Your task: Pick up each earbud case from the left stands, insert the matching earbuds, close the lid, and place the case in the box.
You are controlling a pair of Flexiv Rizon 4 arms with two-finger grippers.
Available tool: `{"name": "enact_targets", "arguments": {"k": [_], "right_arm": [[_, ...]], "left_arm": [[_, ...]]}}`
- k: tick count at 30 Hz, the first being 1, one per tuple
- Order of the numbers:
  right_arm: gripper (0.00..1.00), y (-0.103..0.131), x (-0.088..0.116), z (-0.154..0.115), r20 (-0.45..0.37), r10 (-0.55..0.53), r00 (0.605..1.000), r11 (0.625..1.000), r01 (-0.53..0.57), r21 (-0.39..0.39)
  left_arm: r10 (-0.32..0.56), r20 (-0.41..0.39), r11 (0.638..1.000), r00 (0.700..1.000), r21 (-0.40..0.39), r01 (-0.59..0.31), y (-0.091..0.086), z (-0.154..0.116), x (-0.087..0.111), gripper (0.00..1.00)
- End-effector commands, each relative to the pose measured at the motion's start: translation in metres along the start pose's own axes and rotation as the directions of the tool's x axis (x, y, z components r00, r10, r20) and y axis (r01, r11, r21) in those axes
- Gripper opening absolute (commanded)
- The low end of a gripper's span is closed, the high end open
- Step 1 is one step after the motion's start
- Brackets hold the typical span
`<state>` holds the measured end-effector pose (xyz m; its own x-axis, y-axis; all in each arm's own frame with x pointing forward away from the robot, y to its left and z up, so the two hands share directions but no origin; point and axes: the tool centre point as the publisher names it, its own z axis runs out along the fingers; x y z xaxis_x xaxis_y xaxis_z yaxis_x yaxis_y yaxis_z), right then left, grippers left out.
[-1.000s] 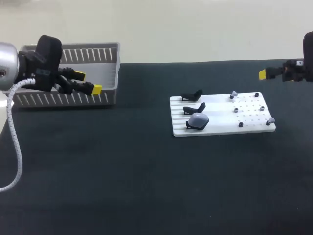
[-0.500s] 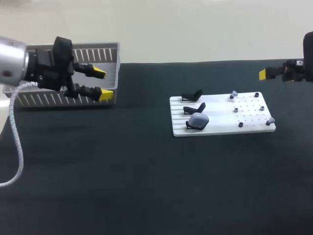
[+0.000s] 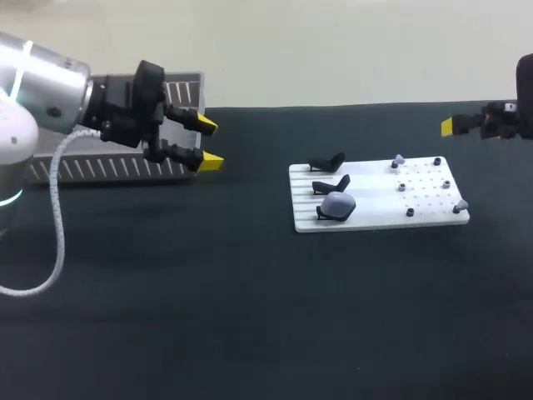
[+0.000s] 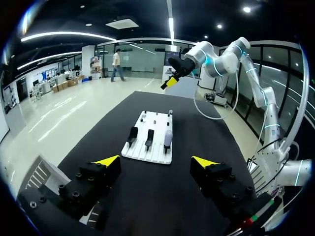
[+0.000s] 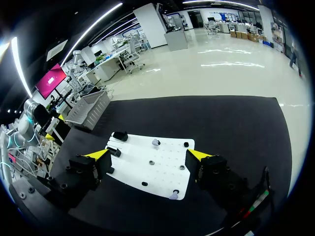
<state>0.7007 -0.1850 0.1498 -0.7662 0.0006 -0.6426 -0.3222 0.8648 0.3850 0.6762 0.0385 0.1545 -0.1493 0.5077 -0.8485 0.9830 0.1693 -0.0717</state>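
The grey earbuds (image 3: 461,205) are out on pegs, so the closed grey earbud case (image 3: 337,205) will show empty hollows inside when the robot opens its lid.
A white board (image 3: 379,218) lies right of the table's middle, with three black stands along its left side. The nearest stand holds a grey earbud case (image 3: 338,205); the other two stands (image 3: 327,162) are bare. Grey earbuds (image 3: 398,159) (image 3: 460,205) sit on pegs on the board's right side. My left gripper (image 3: 208,142) hangs open above the table, just right of the grey box (image 3: 190,90) and well left of the board. In the left wrist view the board (image 4: 147,153) and case (image 4: 168,137) lie ahead of the open fingers. My right gripper (image 3: 454,127) hovers open beyond the board's far right corner, above the board (image 5: 152,164) in its own view.
The slatted grey box (image 5: 88,108) stands at the table's far left corner, partly hidden behind my left arm. Dark tabletop (image 3: 250,317) stretches between the box and the board and along the whole front.
My left arm has swung right, away from the box and out over the table toward the board, its gripper staying open. The right arm has not moved.
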Motion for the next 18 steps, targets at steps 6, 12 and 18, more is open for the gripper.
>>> {"name": "enact_targets", "arguments": {"k": [6,12,18], "right_arm": [[1.0,-0.0002,0.0003,-0.0005,0.0,-0.001,1.0,1.0,0.001,0.0],[1.0,-0.0002,0.0003,-0.0005,0.0,-0.001,1.0,1.0,0.001,0.0],[1.0,-0.0002,0.0003,-0.0005,0.0,-0.001,1.0,1.0,0.001,0.0]], "left_arm": [[-0.001,-0.012,0.999,1.0,0.038,0.002,0.0063,0.0021,-0.0029,1.0],[-0.001,-0.012,0.999,1.0,0.038,0.002,0.0063,0.0021,-0.0029,1.0],[-0.009,-0.011,0.999,1.0,0.043,0.009,0.006,0.012,-0.0023,1.0]]}}
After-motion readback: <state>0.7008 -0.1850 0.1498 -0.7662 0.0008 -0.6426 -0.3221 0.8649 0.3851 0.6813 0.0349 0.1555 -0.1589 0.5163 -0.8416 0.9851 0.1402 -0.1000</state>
